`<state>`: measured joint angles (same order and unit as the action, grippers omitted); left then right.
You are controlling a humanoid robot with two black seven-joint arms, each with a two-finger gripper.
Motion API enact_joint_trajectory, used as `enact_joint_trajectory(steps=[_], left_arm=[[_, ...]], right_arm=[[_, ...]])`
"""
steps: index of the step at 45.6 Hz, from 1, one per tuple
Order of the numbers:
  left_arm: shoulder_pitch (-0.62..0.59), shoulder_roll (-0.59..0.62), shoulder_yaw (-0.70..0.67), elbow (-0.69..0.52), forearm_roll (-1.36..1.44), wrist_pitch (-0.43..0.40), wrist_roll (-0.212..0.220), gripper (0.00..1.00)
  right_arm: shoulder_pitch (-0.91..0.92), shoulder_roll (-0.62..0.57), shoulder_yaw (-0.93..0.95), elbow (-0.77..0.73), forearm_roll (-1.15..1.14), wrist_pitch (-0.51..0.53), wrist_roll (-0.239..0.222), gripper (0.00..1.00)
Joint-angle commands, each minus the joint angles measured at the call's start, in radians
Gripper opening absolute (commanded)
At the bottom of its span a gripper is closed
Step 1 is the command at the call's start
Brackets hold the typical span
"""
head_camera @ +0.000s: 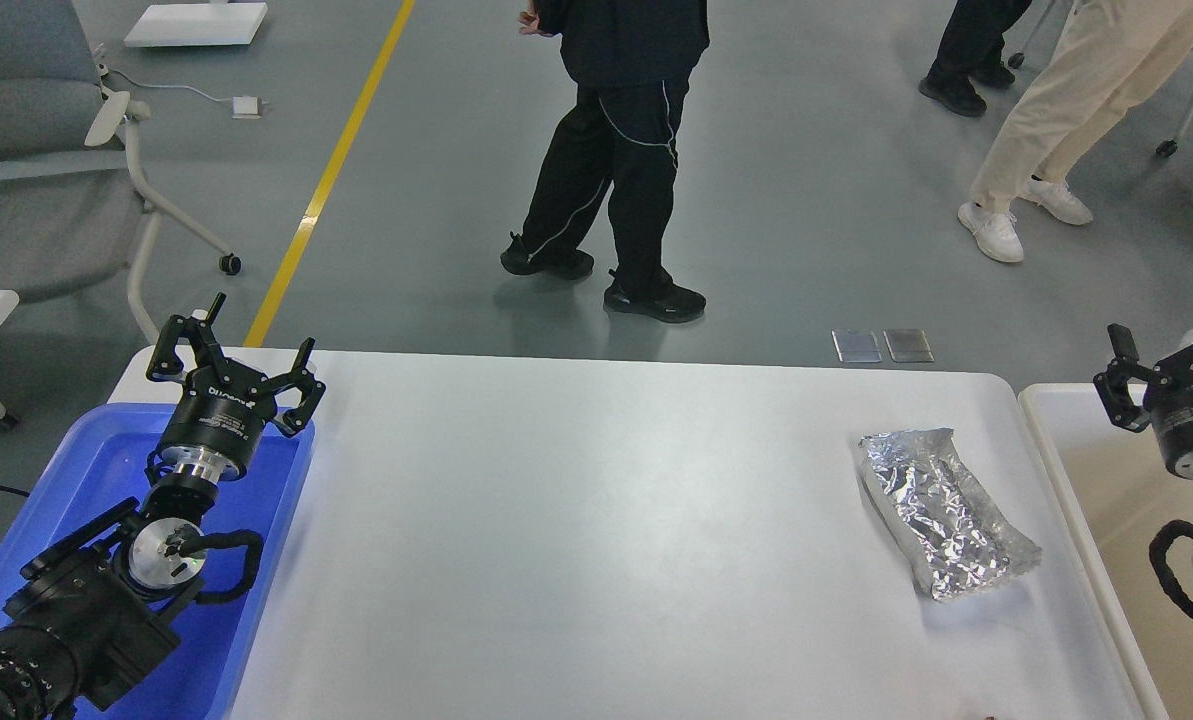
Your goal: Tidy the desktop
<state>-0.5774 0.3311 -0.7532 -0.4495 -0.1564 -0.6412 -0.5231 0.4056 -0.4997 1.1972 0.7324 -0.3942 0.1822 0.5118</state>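
I expect the silver foil packet (947,514) to come off whole and leave clear desktop when I lift it, since it lies flat with a loose near corner (1026,557).
The white desktop (576,520) fills the middle of the head view. A crinkled silver foil packet (941,510) lies flat on its right part. My left gripper (241,355) is open and empty, held above the far end of the blue tray (256,560) at the desktop's left. My right gripper (1171,335) is open and empty above the beige-white bin (1066,480) at the right edge, to the right of the packet and apart from it.
A person in black (616,150) walks on the grey floor beyond the table's far edge. Other people (1056,110) stand at the far right. A grey office chair (36,150) stands at the far left by a yellow floor line (326,180).
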Motion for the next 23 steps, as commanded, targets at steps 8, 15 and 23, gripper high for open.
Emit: enact_joint_trajectory(steps=[8,15,23], left_arm=[[0.001,-0.001,0.0,0.0,0.0,0.0,0.0,1.0],[0.001,0.0,0.0,0.0,0.0,0.0,0.0,1.0],[0.001,0.0,0.0,0.0,0.0,0.0,0.0,1.0]], right_arm=[[0.015,0.001,-0.01,-0.008,-0.002,-0.01,-0.001,1.0],[0.007,0.0,-0.01,-0.01,-0.002,-0.01,-0.002,1.0],[-0.004,-0.006,-0.01,-0.004,-0.002,-0.001,-0.002,1.0]])
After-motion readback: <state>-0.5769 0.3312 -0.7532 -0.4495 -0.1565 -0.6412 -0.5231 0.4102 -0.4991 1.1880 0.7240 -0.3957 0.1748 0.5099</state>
